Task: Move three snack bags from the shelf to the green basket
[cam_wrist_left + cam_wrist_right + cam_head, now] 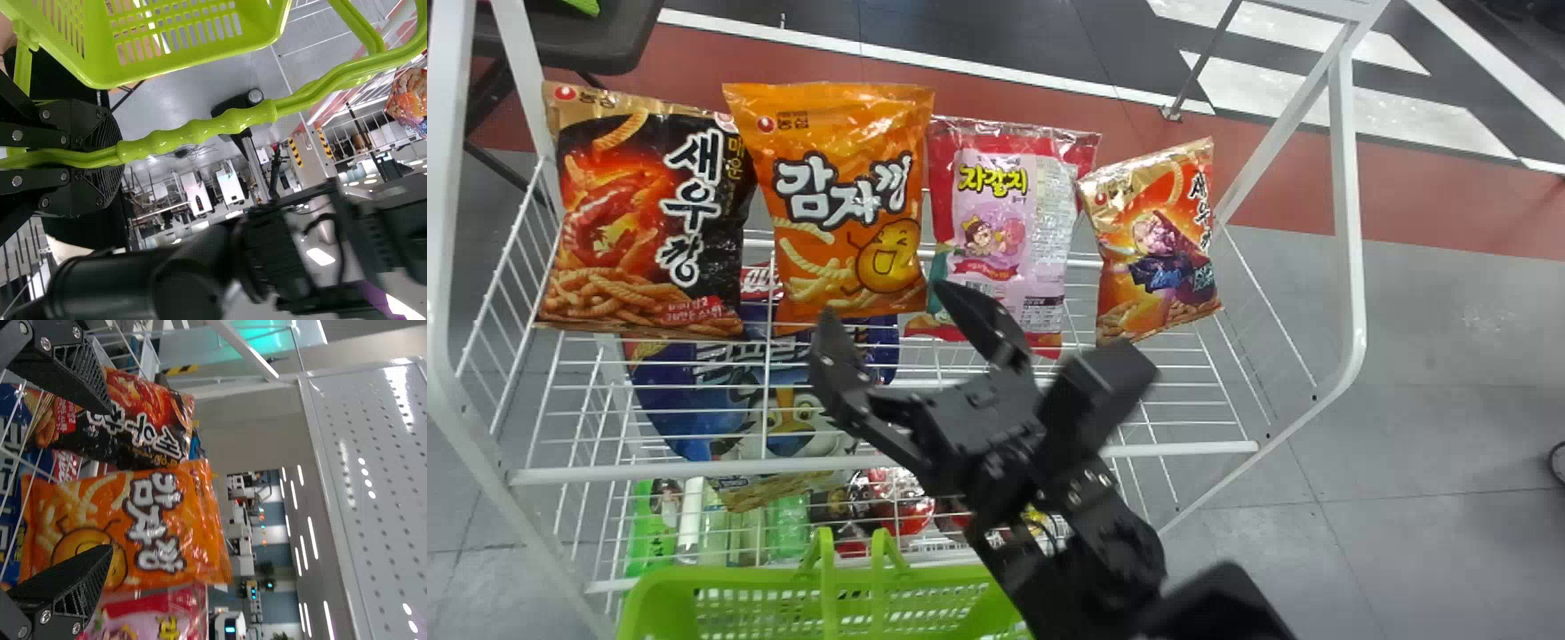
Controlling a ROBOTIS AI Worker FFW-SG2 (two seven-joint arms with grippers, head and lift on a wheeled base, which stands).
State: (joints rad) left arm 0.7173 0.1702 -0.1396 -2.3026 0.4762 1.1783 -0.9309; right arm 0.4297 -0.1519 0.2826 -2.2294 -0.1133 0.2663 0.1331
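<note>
The pink bag [1003, 229] meets its neighbours only at its side edges [1079, 213], so the pink bag should come free alone when I lift it, leaving them standing.
In the head view my right gripper [894, 320] stands open in front of the shelf, before the orange bag [849, 196] and the pink bag [1005, 231]. A black-and-red bag [640, 213] leans at the far left, a smaller orange-red bag [1156, 240] at the right. In the right wrist view my right gripper [110, 480] is spread around the orange bag's [127, 527] near side, nothing between its fingers. The green basket [729, 573] is below the shelf front. In the left wrist view my left gripper [100, 158] is shut on the handle [200, 130] of the basket [180, 63].
The white wire shelf [889, 462] has upright posts at both sides. On its lower level lie a blue bag [694, 418] and several bottles and packets. A dark chair [569, 44] stands behind at the upper left.
</note>
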